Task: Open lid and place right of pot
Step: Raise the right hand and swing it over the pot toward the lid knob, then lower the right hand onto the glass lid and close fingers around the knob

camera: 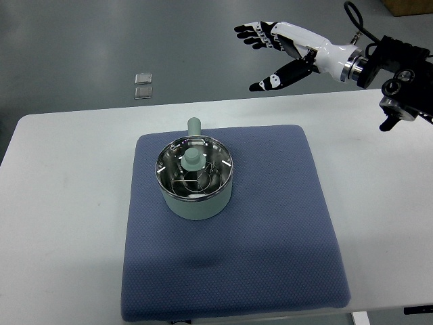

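Only shiny metal (214, 179) can be seen through the glass, so the pale green pot (197, 207) should turn out to be empty when the robot lifts the glass lid.
A pale green pot (196, 200) stands on a blue mat (270, 237), left of the mat's middle, its handle (194, 126) pointing away. A glass lid (195, 169) with a pale green knob (191, 160) sits on the pot. My right hand (274, 57) is up at the far right, beyond the table's far edge and well away from the pot. Its fingers (254, 32) are spread and it holds nothing. The left arm does not show.
The mat lies on a white table (54, 203). Two small clear squares (143, 85) lie on the grey floor beyond the table. The mat has bare room right of the pot.
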